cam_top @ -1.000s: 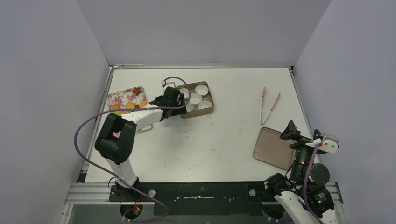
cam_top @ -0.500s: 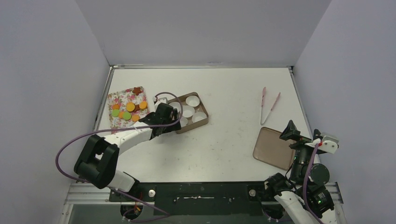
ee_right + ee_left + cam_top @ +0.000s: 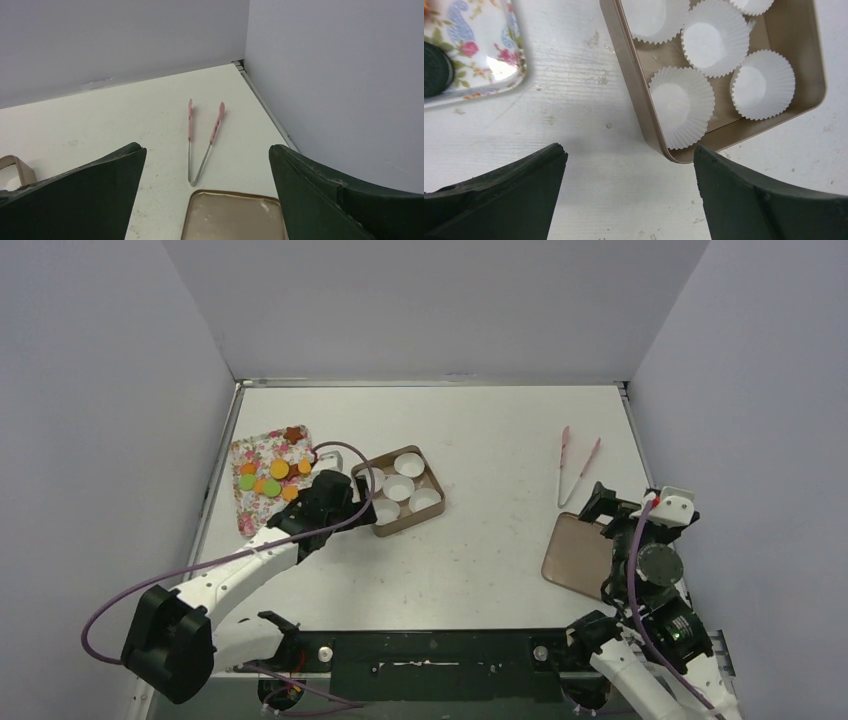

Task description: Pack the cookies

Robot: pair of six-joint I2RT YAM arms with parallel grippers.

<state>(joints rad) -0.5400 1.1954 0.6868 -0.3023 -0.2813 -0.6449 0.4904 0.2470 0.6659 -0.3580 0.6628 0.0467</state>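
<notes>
My right gripper keeps going to the tongs' arm nearer the side (image 3: 594, 453) and closes there, because the tongs' pink arms (image 3: 565, 438) are spread wide ahead of its open fingers.
The cookies (image 3: 268, 478), orange, green and dark brown, lie on a floral tray (image 3: 250, 510) at the left. One dark cookie (image 3: 435, 67) shows at the left wrist view's edge. A tan box (image 3: 433, 483) holds several white paper cups (image 3: 681, 105). My left gripper (image 3: 362, 508) is open and empty, just off the box's near-left corner (image 3: 674, 155); its own midpoint (image 3: 627, 150) is over bare table. My right gripper (image 3: 608, 508) is open and empty above the tan lid (image 3: 575, 555).
Pink-tipped tongs (image 3: 577, 465) lie at the back right, beyond the lid (image 3: 235, 217); they also show in the right wrist view (image 3: 202, 135). Walls close the table on the left, back and right. The floral tray's corner (image 3: 474, 60) lies left of the box.
My left arm has drawn back toward the near edge, and the box has slid with it toward the near left. My right wrist has swung left over the lid.
</notes>
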